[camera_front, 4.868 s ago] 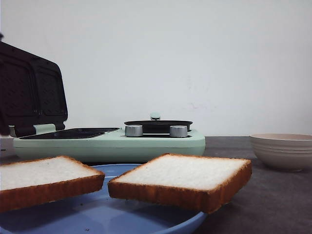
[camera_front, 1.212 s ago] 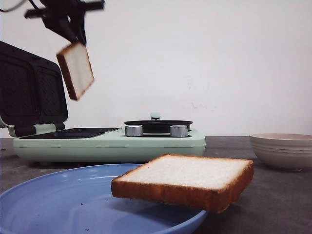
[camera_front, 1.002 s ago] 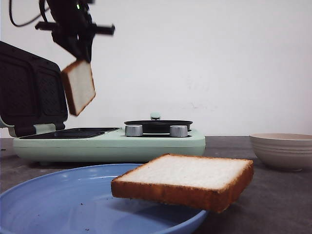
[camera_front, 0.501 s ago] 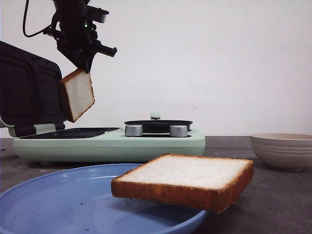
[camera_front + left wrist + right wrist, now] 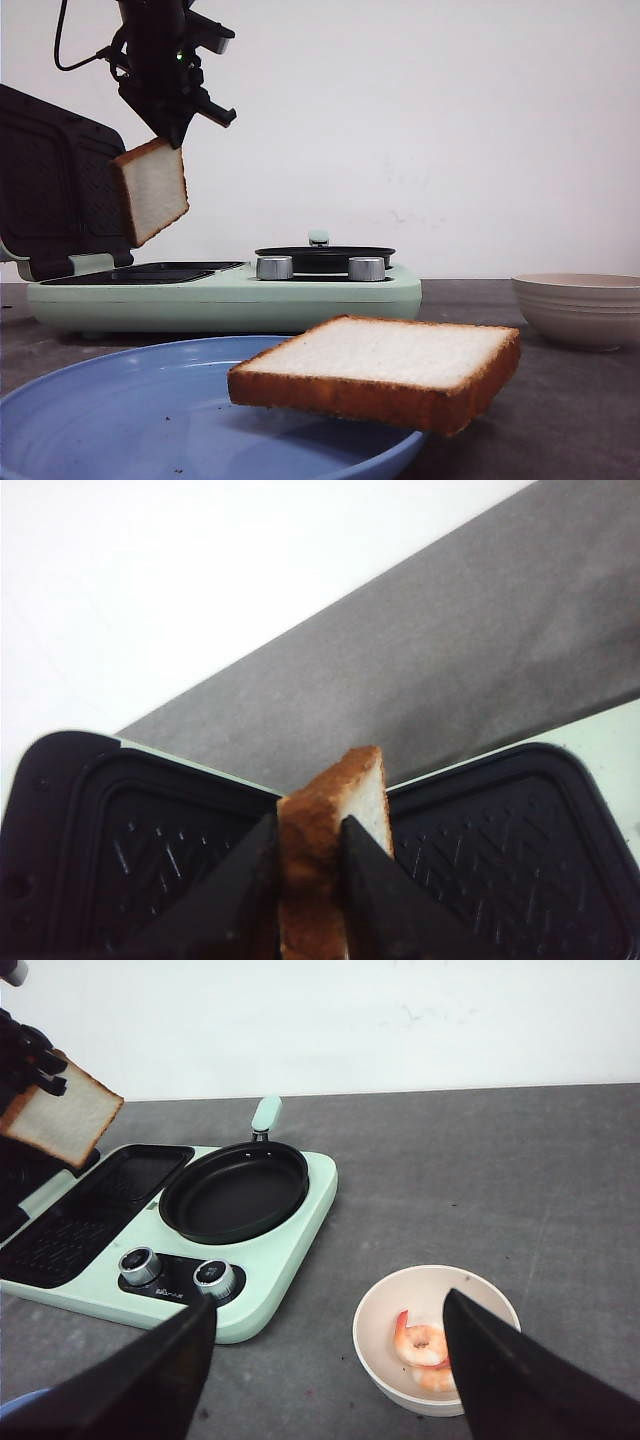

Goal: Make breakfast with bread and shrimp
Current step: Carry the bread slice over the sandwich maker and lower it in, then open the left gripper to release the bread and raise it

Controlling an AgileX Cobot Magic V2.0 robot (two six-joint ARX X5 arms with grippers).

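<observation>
The grill plate (image 5: 150,273) is open and empty below the slice's lower edge (image 5: 161,228), so the robot's left gripper should continue to bring the slice down until that edge rests there, and then let go.
One slice of bread (image 5: 152,190) hangs tilted from my left gripper (image 5: 165,130), which is shut on its crust (image 5: 318,825). It hovers above the open sandwich maker's dark grill plate (image 5: 150,272), in front of the raised lid (image 5: 60,185). The same slice (image 5: 62,1112) shows at the far left of the right wrist view. A second slice of bread (image 5: 385,370) lies on the rim of the blue plate (image 5: 150,420). Pink shrimp (image 5: 425,1345) lie in a white bowl (image 5: 385,1310). My right gripper (image 5: 325,1360) is open and empty, high above table and bowl.
The mint-green sandwich maker (image 5: 230,295) carries a round black pan (image 5: 235,1192) and two silver knobs (image 5: 320,268). The white bowl (image 5: 580,308) stands at the right in the front view. A white wall backs the grey table (image 5: 500,1180).
A second ago the held slice hung further right; my left gripper has carried it left and slightly lower, towards the raised lid. The slice on the plate has not moved.
</observation>
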